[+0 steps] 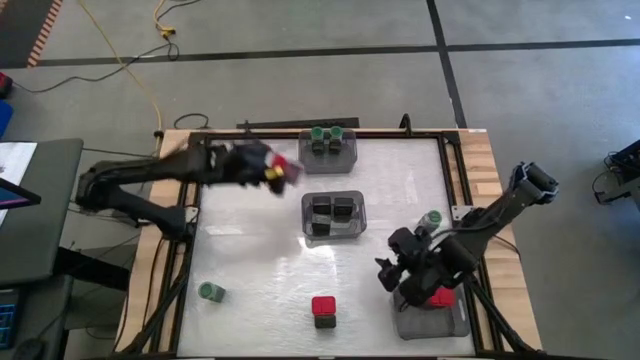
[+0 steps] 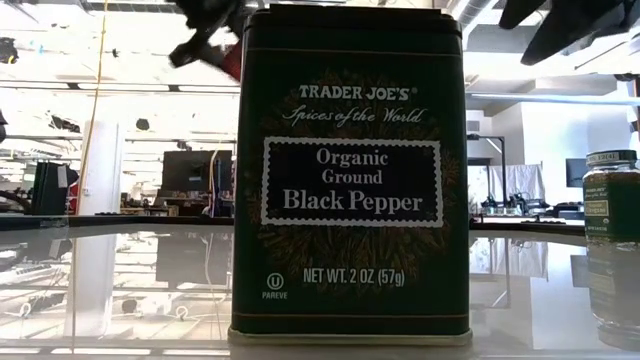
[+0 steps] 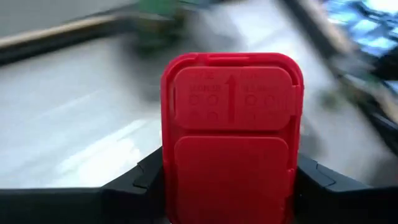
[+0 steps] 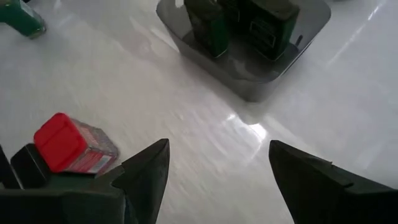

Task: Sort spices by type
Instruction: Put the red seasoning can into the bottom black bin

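Note:
I have the red-capped jar (image 1: 289,169) in my left gripper across the table from its near bin, so my right gripper should take it over by the middle bin.
My left gripper (image 1: 272,172) (image 3: 230,177) is over the table's far-left part, shut on a jar with a square red cap (image 3: 230,124) (image 1: 284,168). My right gripper (image 1: 392,265) (image 4: 217,168) is open and holds nothing. It hovers over bare table beside the near-right bin (image 1: 432,312), which holds a red-capped jar (image 1: 440,297) (image 4: 69,146). The far bin (image 1: 328,146) holds green-capped jars. The middle bin (image 1: 333,216) (image 4: 249,43) holds black-topped tins. Loose on their bases on the table stand a green-capped jar (image 1: 210,292), a red-capped tin (image 1: 324,310) and another green-capped jar (image 1: 432,218). My left gripper pinches the red-capped jar between its two fingers (image 3: 140,180), one on each of two opposite sides, just behind the cap (image 3: 230,93). The cap's top faces the wrist camera. The jar is lifted clear of the table.
A Black Pepper tin (image 2: 350,180) stands right in front of the low camera and blocks most of that view, with a green-lidded jar (image 2: 612,195) to its right. A red-capped tin stands between the middle bin and the near edge (image 1: 270,270). A raised frame (image 1: 455,180) edges the table.

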Controlling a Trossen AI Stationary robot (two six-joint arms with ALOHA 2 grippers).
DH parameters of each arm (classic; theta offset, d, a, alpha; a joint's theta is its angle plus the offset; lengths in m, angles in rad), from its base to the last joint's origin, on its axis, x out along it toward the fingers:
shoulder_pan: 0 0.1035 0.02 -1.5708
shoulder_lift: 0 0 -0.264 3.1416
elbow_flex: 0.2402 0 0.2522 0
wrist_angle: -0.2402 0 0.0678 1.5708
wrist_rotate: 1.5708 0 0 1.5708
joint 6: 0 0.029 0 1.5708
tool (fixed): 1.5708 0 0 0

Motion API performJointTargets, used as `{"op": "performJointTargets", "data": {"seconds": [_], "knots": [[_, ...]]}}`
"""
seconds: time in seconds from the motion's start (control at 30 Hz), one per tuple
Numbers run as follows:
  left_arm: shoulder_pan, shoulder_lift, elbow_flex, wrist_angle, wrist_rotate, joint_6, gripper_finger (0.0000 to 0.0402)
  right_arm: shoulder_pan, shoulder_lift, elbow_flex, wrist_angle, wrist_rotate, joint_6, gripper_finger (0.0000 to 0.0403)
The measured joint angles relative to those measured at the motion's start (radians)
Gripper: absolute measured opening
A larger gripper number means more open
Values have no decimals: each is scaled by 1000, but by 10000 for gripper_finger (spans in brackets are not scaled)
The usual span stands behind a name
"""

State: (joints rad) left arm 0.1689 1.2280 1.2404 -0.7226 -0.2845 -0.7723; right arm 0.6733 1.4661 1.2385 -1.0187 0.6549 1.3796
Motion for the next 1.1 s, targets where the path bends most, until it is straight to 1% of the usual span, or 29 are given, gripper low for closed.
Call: {"op": "performJointTargets", "data": {"seconds": [0.1,0.17,0.27,0.33,0.4,0.47,0.6,0.73,0.83,0.93,1.0,1.1], "knots": [[-179,60,0,141,-25,-8,199,33,-22,0,-18,10,0,301],[-267,116,14,198,-39,-9,199,51,-31,0,-23,10,0,301],[-360,228,86,225,-53,29,199,76,-40,0,-24,9,0,301],[-403,310,151,212,-51,91,199,90,-42,0,-25,6,0,301],[-438,397,226,209,-28,154,199,108,-41,0,-26,2,0,301],[-460,479,307,184,-7,201,199,125,-40,0,-25,-3,2,301],[-466,613,468,97,54,237,199,160,-40,0,-28,-46,24,301],[-465,698,577,26,115,268,199,208,-40,0,-32,-63,35,301],[-466,719,603,19,171,300,199,244,-40,0,-31,-63,-10,301],[-461,720,603,0,216,295,205,259,-40,0,-21,-57,-82,301],[-457,720,603,-8,227,285,207,247,-40,0,3,-54,-149,301],[-456,720,603,-8,226,289,209,204,-40,0,73,-53,-308,301]]}}
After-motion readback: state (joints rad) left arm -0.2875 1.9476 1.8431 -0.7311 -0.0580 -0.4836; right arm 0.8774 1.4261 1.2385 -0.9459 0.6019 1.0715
